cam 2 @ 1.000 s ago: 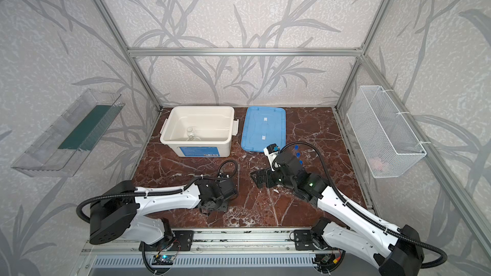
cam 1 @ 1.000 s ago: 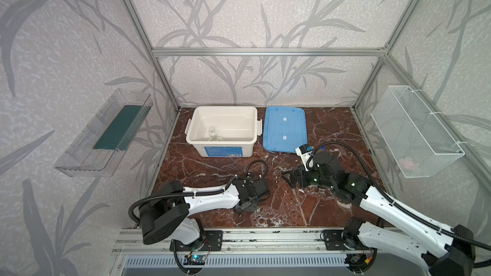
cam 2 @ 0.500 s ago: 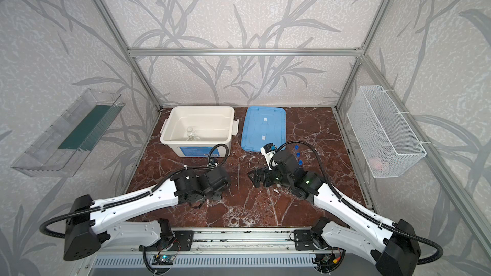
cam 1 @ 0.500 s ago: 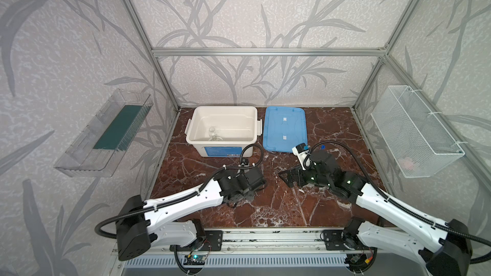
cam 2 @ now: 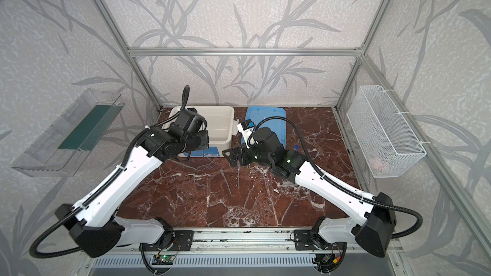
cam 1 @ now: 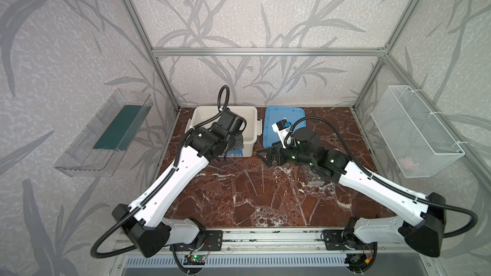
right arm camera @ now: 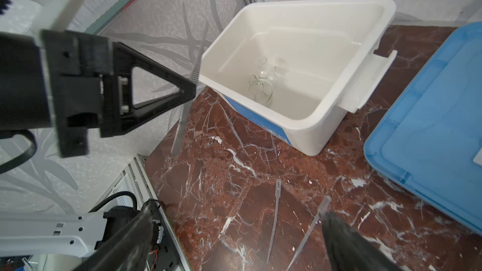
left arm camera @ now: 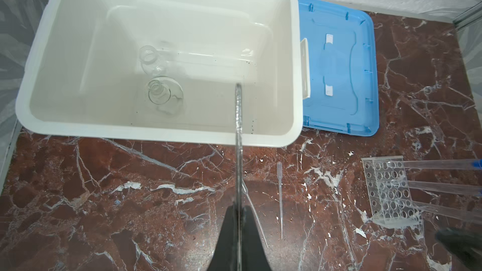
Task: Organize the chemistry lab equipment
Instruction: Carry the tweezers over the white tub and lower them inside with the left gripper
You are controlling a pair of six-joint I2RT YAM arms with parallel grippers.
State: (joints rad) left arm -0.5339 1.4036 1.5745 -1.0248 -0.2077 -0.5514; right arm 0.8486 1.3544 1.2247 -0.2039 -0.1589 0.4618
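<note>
The tweezers (left arm camera: 239, 115) already reach over the white tub's near rim, so my left gripper should carry them further forward over the tub next, then lower them to the open bottom (left arm camera: 213, 105) next to the glass vessels.
My left gripper (left arm camera: 238, 220) is shut on a thin pair of tweezers (left arm camera: 238, 126) that reaches out over the front rim of the white tub (left arm camera: 167, 136). The right wrist view shows these tweezers (right arm camera: 181, 126) slanting down from the left gripper (right arm camera: 193, 89). Two small clear glass vessels (left arm camera: 159, 92) (left arm camera: 148, 54) lie in the tub. Two clear pipettes (left arm camera: 279, 194) (left arm camera: 254, 212) lie on the marble. My right gripper (right arm camera: 238, 213) hangs open above them, one fingertip close to a pipette (right arm camera: 310, 228). The clear tube rack (left arm camera: 391, 191) stands to the right, blue-capped test tubes (left arm camera: 440, 164) standing in it.
The flat blue lid (cam 1: 287, 115) lies beside the white tub (cam 1: 252, 118) at the back. A wire basket (cam 1: 414, 131) hangs on the right wall and a clear shelf (cam 1: 106, 134) on the left wall. Both arms meet near the table's middle.
My left arm has risen from the front of the table and swung back to the tub, carrying the tweezers. My right gripper has risen and moved sideways and stayed open.
</note>
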